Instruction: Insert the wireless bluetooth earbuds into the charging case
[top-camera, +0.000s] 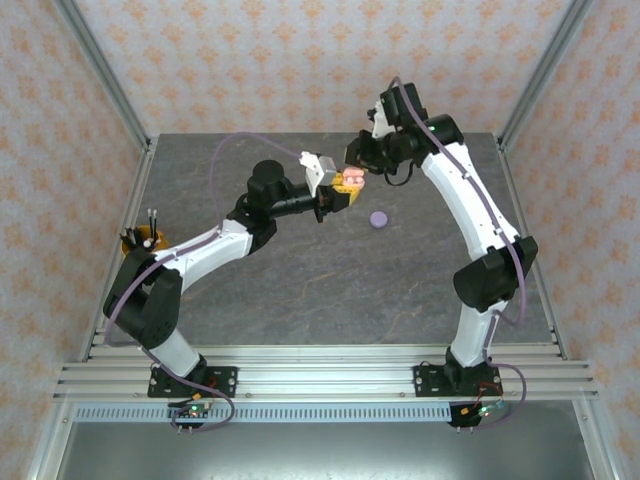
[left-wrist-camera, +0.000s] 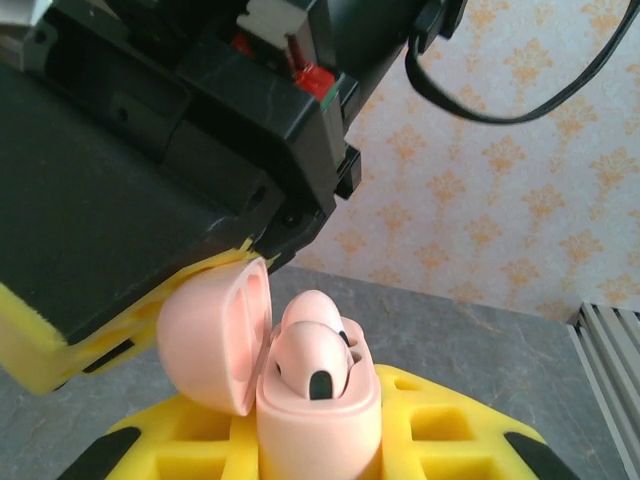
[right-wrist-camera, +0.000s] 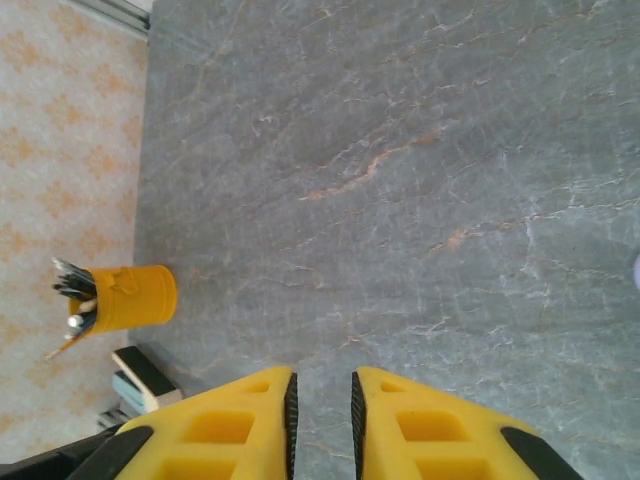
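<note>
The pink case (left-wrist-camera: 316, 355) has both earbuds in place, so my left gripper keeps holding it until the lid shuts, then lowers it and lets it go beside the purple case.
The pale pink charging case (left-wrist-camera: 320, 425) stands upright between the yellow fingers of my left gripper (left-wrist-camera: 318, 440), which is shut on it above the table. Its lid (left-wrist-camera: 212, 335) is swung open to the left. Two pale pink earbuds (left-wrist-camera: 312, 358) sit in the case's sockets, one behind the other. My right gripper (top-camera: 359, 163) hovers just above and behind the case; one yellow finger (left-wrist-camera: 40, 345) touches the lid's top. In the right wrist view my right gripper (right-wrist-camera: 323, 400) is open by a narrow gap with nothing in it. The purple earbuds are out of view.
A round pale purple case (top-camera: 378, 219) lies shut on the grey table (top-camera: 330, 290), right of the grippers. A yellow cup of pens (top-camera: 140, 240) stands at the table's left edge, and the same yellow cup (right-wrist-camera: 130, 297) appears in the right wrist view. Patterned walls enclose the table.
</note>
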